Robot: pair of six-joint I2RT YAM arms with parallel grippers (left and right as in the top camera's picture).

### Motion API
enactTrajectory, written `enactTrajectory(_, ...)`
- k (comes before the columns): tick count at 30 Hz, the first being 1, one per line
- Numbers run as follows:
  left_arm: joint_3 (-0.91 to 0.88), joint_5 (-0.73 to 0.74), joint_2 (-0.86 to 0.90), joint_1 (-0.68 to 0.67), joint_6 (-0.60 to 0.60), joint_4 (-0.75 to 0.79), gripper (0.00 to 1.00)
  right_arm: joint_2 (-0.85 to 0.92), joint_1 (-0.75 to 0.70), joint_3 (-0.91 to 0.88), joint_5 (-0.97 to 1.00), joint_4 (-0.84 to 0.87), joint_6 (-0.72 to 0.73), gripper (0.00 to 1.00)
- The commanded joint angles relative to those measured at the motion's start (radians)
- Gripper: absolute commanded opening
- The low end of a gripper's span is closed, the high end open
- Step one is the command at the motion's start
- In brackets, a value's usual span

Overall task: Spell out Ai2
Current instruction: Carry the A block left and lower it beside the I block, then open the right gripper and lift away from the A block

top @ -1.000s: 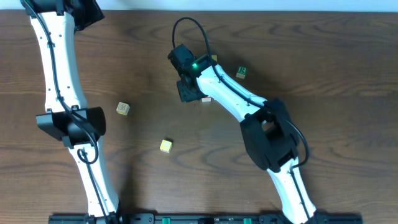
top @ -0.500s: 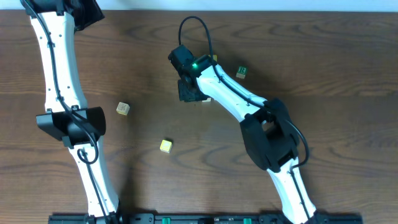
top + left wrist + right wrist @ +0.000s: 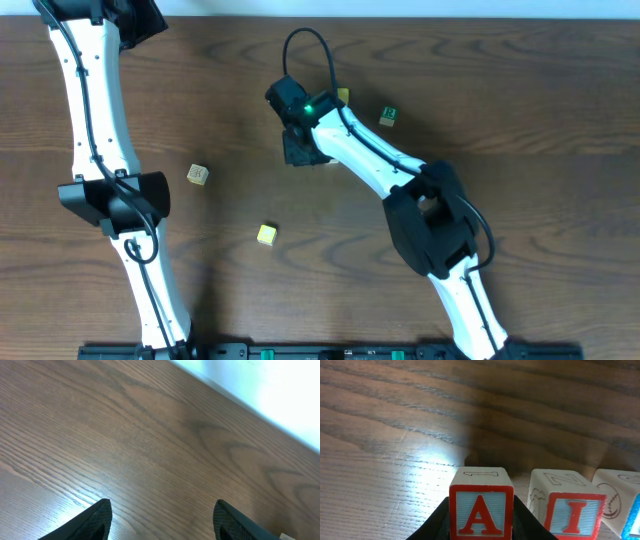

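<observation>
A gap [image 3: 521, 484] keeps the A and I cubes apart. Next, my right gripper lets go of the A cube before both grippers push the row from its ends [image 3: 633, 479].
In the right wrist view my right gripper [image 3: 481, 529] is shut on the red "A" cube [image 3: 481, 507], with a dark finger pressed on each side. The red "I" cube [image 3: 568, 510] stands just right of it on the table. A third cube [image 3: 621, 499] with a blue mark at the frame's right edge is cut off, and its character cannot be read. In the overhead view the right gripper [image 3: 300, 148] covers these cubes at the table's middle back. My left gripper [image 3: 162, 512] is open and empty over bare wood.
A green-lettered cube [image 3: 388, 116] and a small yellow cube [image 3: 343, 96] lie right of the right gripper. A tan cube [image 3: 198, 174] and a yellow cube [image 3: 266, 234] lie left of centre. The left arm [image 3: 95, 120] runs along the left side.
My right gripper has shifted slightly left and toward the front with the "A" cube in it. The left arm has not moved.
</observation>
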Motion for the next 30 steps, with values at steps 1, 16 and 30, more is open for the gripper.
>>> enactTrajectory(1, 0.011, 0.007, -0.005, 0.0, 0.014, 0.001, 0.66, 0.022, 0.008, 0.015, 0.031, 0.0, 0.016, 0.01)
enactTrajectory(16, 0.011, 0.007, -0.005, 0.001, 0.014, 0.001, 0.66, 0.022, 0.009, 0.006, 0.043, 0.011, 0.016, 0.33)
enactTrajectory(30, 0.011, 0.007, -0.005, 0.001, 0.014, 0.001, 0.66, 0.022, 0.008, 0.006, 0.047, 0.026, 0.016, 0.45)
